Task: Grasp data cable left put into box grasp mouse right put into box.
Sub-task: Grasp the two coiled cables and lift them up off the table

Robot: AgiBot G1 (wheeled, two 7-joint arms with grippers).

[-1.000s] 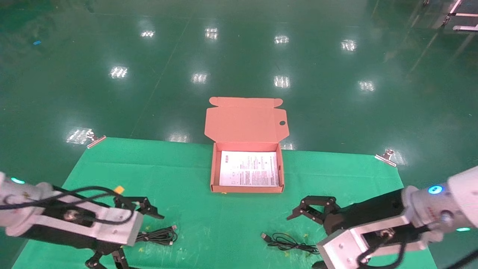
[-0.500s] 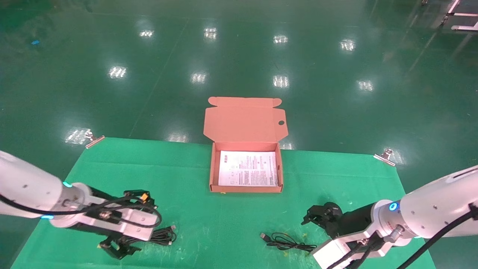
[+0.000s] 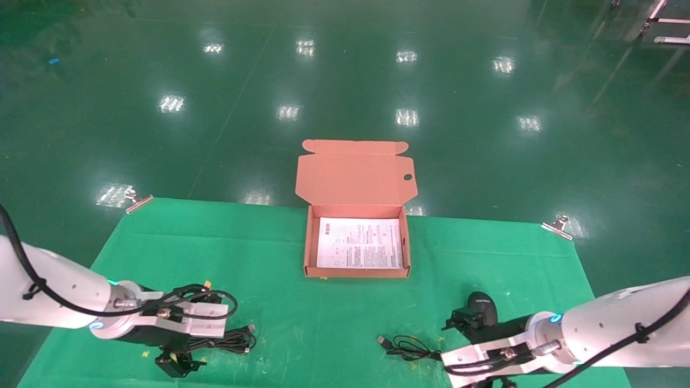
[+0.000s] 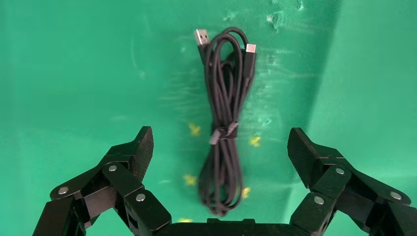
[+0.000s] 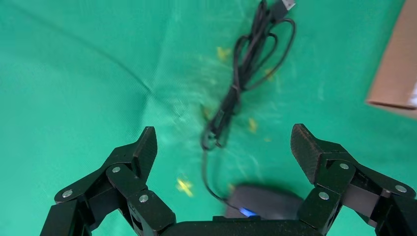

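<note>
I should continue to lower my left gripper until its open fingers straddle the tie (image 4: 224,132), then close; the data cable (image 4: 225,167) runs lengthwise through them, with clear cloth either side.
The data cable (image 4: 223,113), a tied black bundle, lies on the green cloth at the left front (image 3: 232,340). My left gripper (image 4: 220,135) is open and low over it, one finger on each side, not touching; it also shows in the head view (image 3: 186,347). The mouse (image 5: 268,201), with its blue light, lies by my open right gripper (image 5: 223,132), near the palm. Its cord (image 5: 246,64) trails away to a USB plug (image 3: 381,340). In the head view the mouse shows just ahead of the right gripper (image 3: 469,319). The box (image 3: 308,253) stands open at centre.
The box lid flap (image 3: 356,172) with its round hole stands open at the back. A white leaflet (image 3: 360,243) covers the box floor. Metal clips (image 3: 139,203) (image 3: 558,226) hold the green cloth (image 3: 269,258) at its far corners. A box corner shows in the right wrist view (image 5: 398,69).
Both arms have dropped and turned their grippers down: the left one over the data cable, the right one over the mouse's cord. Nothing has been taken hold of.
</note>
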